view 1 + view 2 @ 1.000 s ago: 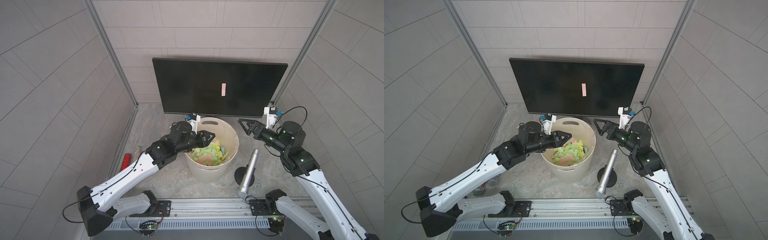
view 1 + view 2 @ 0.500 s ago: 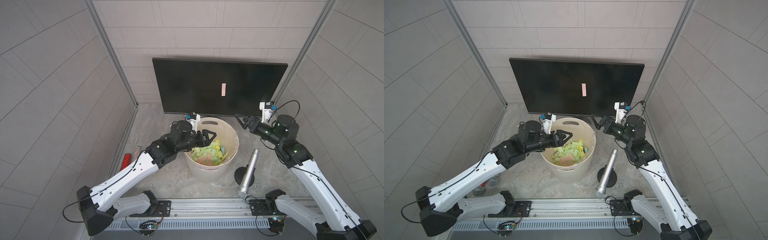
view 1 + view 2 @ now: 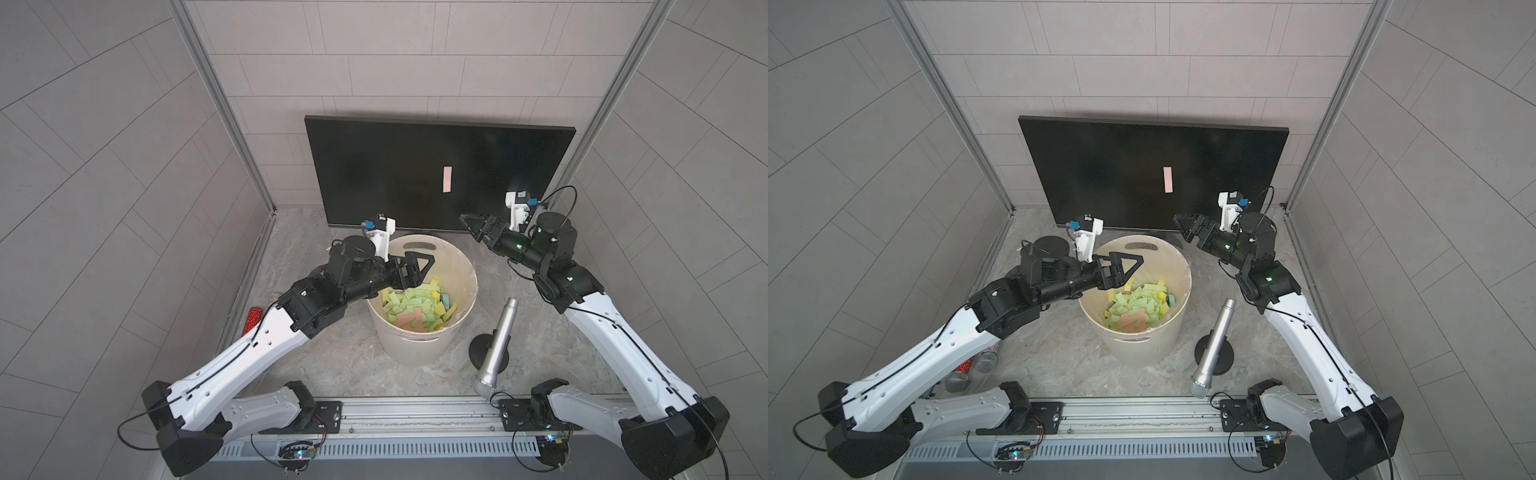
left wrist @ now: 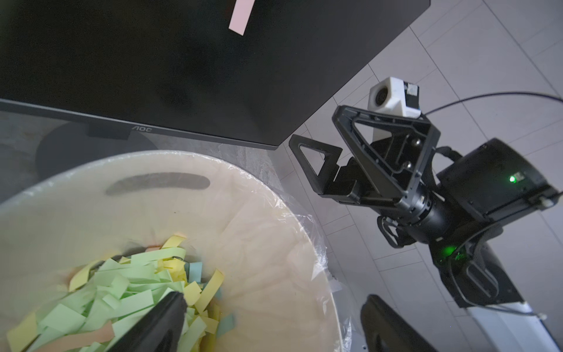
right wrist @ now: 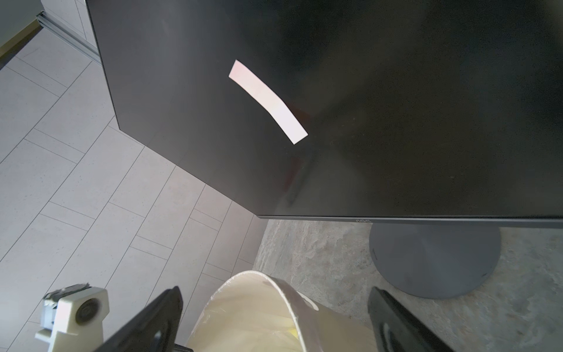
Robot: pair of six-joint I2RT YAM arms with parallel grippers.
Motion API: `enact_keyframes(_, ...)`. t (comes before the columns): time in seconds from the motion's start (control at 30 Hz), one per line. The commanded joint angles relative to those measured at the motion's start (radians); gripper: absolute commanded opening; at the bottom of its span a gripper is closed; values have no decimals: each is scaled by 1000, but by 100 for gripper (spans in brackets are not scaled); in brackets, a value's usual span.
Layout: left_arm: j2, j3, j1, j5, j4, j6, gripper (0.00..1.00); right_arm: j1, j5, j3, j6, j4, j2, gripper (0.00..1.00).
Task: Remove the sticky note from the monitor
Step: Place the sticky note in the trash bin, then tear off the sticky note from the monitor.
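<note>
My right gripper should pinch the note's lower end [image 3: 446, 188], because the pink sticky note [image 3: 447, 176] hangs closer to my right gripper and my left gripper is hovering over the bucket.
The monitor [image 3: 395, 174] stands at the back, black and wide. A pink sticky note [image 3: 446, 179] hangs upright on its screen, right of centre, and shows in both top views [image 3: 1168, 179] and both wrist views [image 4: 241, 16] [image 5: 267, 100]. My left gripper [image 3: 424, 270] hovers over the cream bucket [image 3: 415, 349], open and with nothing between its fingers [image 4: 170, 307]. My right gripper [image 3: 467, 224] is open and empty in front of the monitor's lower right edge, below and right of the note. It points at the screen above the bucket rim [image 5: 259, 274].
The bucket holds several green, yellow and pink paper strips [image 3: 1138, 309] and has a plastic liner. A silver microphone [image 3: 498, 332] leans on a round black stand right of the bucket. A red glittery object [image 3: 252, 322] lies by the left wall. The monitor's round base [image 5: 435, 259] stands behind the bucket.
My left gripper's jaws have opened wide over the bucket. The right arm has swung back towards the monitor's lower right edge, jaws still open.
</note>
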Motion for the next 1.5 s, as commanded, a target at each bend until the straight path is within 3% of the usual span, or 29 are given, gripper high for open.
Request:
enact_keyframes(0.0,-27,31,13,-22,-27,47,100,5,4,36,12,47,24,97)
enact_keyframes(0.37,-94,28,88,-30,-49,75,100,43,41,118,32,93,157,94)
enact_keyframes(0.87,-191,-9,237,48,-68,73,100,92,131,243,50,147,325,91)
enact_keyframes(1.47,-250,-53,314,84,-51,71,100,104,207,321,64,178,430,88)
